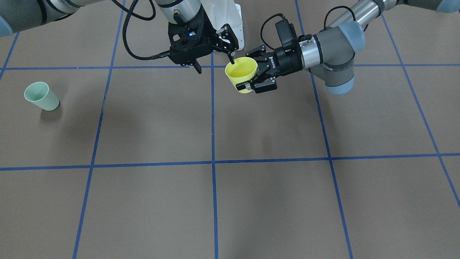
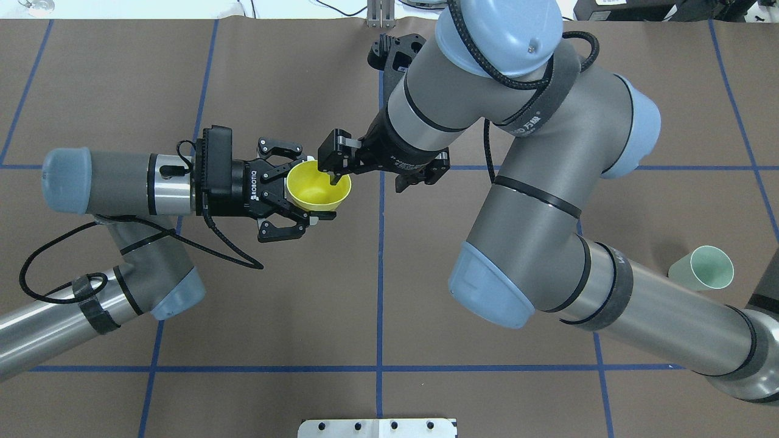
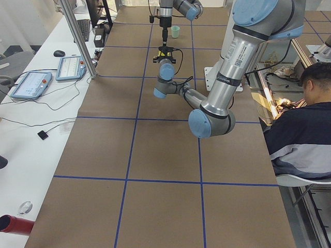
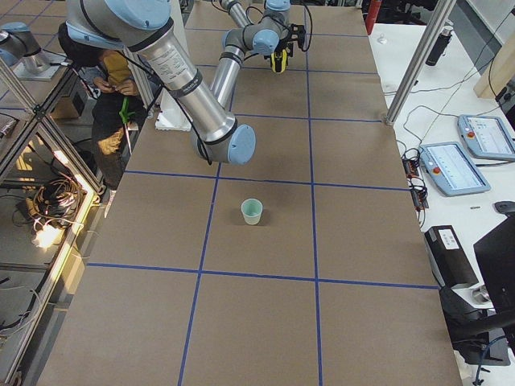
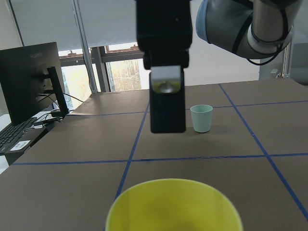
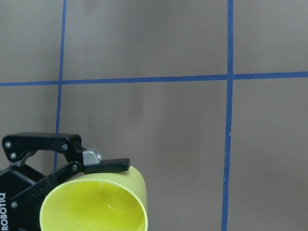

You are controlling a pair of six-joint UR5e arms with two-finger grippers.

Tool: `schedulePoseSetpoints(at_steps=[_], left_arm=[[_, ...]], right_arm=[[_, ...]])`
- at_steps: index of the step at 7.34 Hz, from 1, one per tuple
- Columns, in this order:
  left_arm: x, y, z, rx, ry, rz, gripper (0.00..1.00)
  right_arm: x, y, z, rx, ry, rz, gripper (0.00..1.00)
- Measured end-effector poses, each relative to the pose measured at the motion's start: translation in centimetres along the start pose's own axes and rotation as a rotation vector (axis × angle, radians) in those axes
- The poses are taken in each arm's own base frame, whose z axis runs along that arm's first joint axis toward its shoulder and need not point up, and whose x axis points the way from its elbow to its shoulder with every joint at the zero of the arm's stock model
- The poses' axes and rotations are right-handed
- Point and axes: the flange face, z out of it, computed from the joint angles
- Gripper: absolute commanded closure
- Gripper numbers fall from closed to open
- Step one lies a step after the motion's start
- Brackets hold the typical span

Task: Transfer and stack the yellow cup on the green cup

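My gripper will lower the yellow cup, and the cup will sink in nearly to its rim, because both cups taper and the green cup's opening is open.
My left gripper is shut on the yellow cup, gripping its sides and holding it rim up above the table's middle. My right gripper hangs open over it, with one finger still above the cup's rim and the other outside, toward the table's centre line. That finger fills the upper middle of the left wrist view, above the yellow rim. The green cup stands upright and alone far off on my right side, and shows in the left wrist view.
Brown table cover with blue tape grid lines. A white mount plate sits at the robot's base. A seated person is beside the table. Tablets lie on a side bench.
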Motion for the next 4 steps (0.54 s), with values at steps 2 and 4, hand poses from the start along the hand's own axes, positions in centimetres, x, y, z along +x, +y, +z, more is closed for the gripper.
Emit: schedulePoseSetpoints(at_steps=[2,4], left_arm=[[1.09,-0.08,0.18,0.038,0.022,0.011,0.64],[1.50,-0.13,0.08,0.060,0.031,0.019,0.64]], right_arm=[[-0.33,0.64,0.53,-0.010,0.000,-0.007,0.21],[-0.44,1.08,0.93,-0.019,0.001,-0.008,0.33]])
